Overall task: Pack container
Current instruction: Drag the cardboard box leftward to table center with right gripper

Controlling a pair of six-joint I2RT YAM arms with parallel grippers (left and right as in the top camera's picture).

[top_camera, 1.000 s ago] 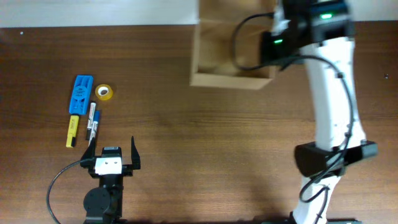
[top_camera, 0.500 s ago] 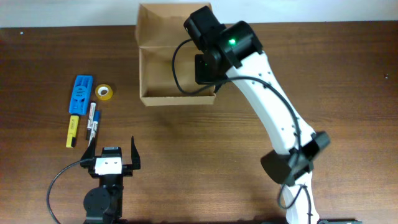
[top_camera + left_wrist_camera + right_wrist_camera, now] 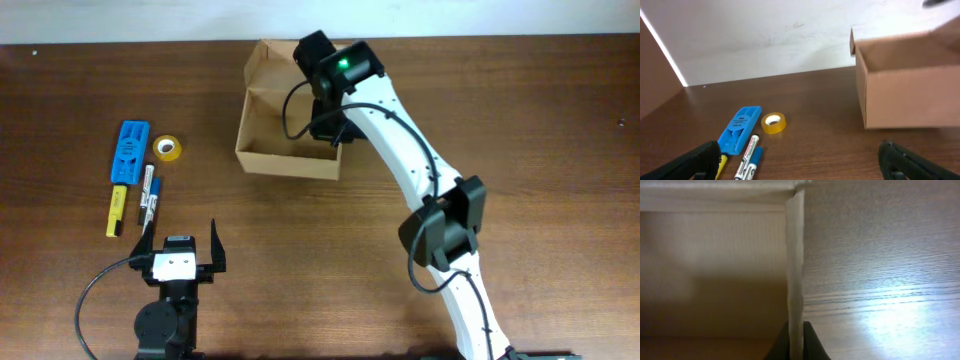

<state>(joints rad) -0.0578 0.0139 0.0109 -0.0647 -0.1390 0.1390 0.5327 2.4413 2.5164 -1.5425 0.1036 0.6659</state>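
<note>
The box's side [image 3: 795,260] is between my right gripper's fingers, and the box is still raised off the table [image 3: 288,212]. I need to lower it next until it rests on the table, and then let go.
The container, a brown cardboard box [image 3: 285,125] with its flap lid up, is held just above the table's back centre, slightly rotated. It also shows at the right of the left wrist view [image 3: 910,85]. My right gripper [image 3: 330,125] is shut on the box's right wall [image 3: 795,260], one finger on each side. My left gripper [image 3: 181,243] is open and empty near the front left edge, its fingers at the bottom corners of its wrist view [image 3: 800,162]. A blue plastic piece [image 3: 130,150], a yellow tape roll [image 3: 167,148] and markers [image 3: 148,195] lie left of it.
A yellow marker [image 3: 116,211] lies below the blue piece. The same items show in the left wrist view: blue piece [image 3: 740,129], tape roll [image 3: 773,123], markers [image 3: 747,157]. A white wall borders the table's back edge.
My right arm has moved the box left over the back of the table, from slightly right of centre to the centre, and turned it slightly. The left arm has not moved.
</note>
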